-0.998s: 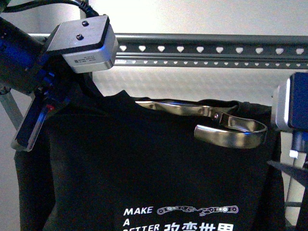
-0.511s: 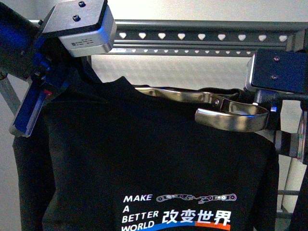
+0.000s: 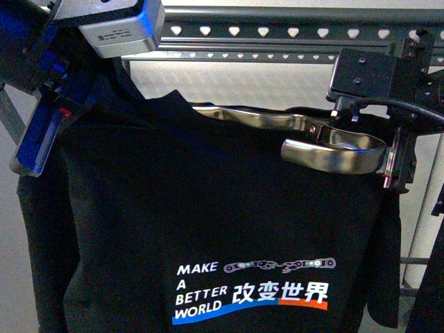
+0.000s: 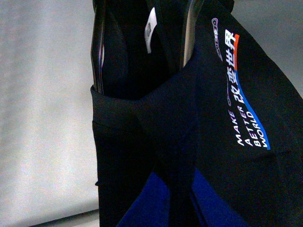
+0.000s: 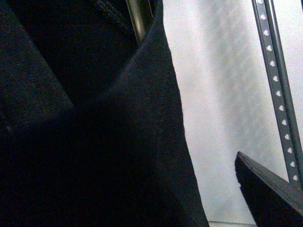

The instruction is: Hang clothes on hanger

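Note:
I expect the steel piece (image 3: 262, 120) to follow and hook over the rail when I carry the black T-shirt there, because its loop (image 3: 336, 155) sticks out of the T-shirt's neck.
The black T-shirt (image 3: 208, 222) with the white "MAKE" print hangs in front of me, below the hanger, a grey rack whose top rail (image 3: 277, 31) has heart-shaped holes. My left gripper (image 3: 66, 118) is shut on the shirt's shoulder at the upper left. In the left wrist view its blue fingers (image 4: 142, 203) pinch a fold of the shirt (image 4: 227, 156). My right gripper (image 3: 395, 166) is open beside the shirt's other shoulder. In the right wrist view the shirt (image 5: 94, 142) fills the left part of the picture and one dark finger (image 5: 270, 194) shows beside it.
A shiny curved steel piece (image 3: 333, 156) sticks out of the shirt's neck and ends in a loop next to my right gripper. The rack's rail also shows in the right wrist view (image 5: 277, 85). A pale wall lies behind the rack.
My right gripper has come in from the right edge to the steel loop. Shirt, rack and left gripper all sit higher in the picture, so more of the print shows.

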